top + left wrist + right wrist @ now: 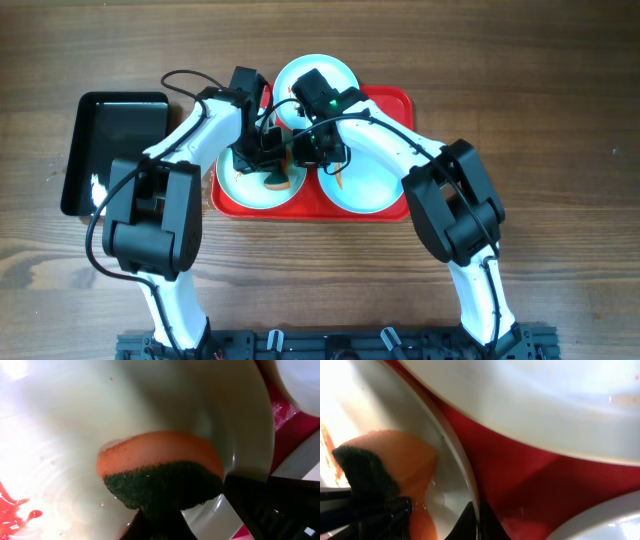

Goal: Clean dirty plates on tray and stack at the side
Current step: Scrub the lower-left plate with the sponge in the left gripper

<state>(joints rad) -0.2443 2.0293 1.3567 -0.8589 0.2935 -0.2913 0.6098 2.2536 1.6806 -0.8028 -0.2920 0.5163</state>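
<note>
The sponge is up against the plate's rim [245, 462] that my right gripper is holding, so next my left gripper wipes the sponge back across the plate over the red smears [14, 512].
Three white plates lie on the red tray [395, 100]: a left plate [240, 185], a back plate [330, 72] and a right plate [370, 185] with an orange smear. My left gripper [272, 170] is shut on an orange sponge with a dark green scrub side [160, 475], pressed on the left plate [70, 435]. My right gripper [475, 522] is shut on that plate's rim [452, 450], one finger inside and one outside. The sponge [395, 465] also shows in the right wrist view. Red smears [17, 505] mark the left plate.
A smaller black glossy tray [115, 150] sits on the wooden table left of the red tray. Both arms meet side by side over the tray's middle. The back plate [545, 400] and the right plate [615, 520] lie near my right gripper.
</note>
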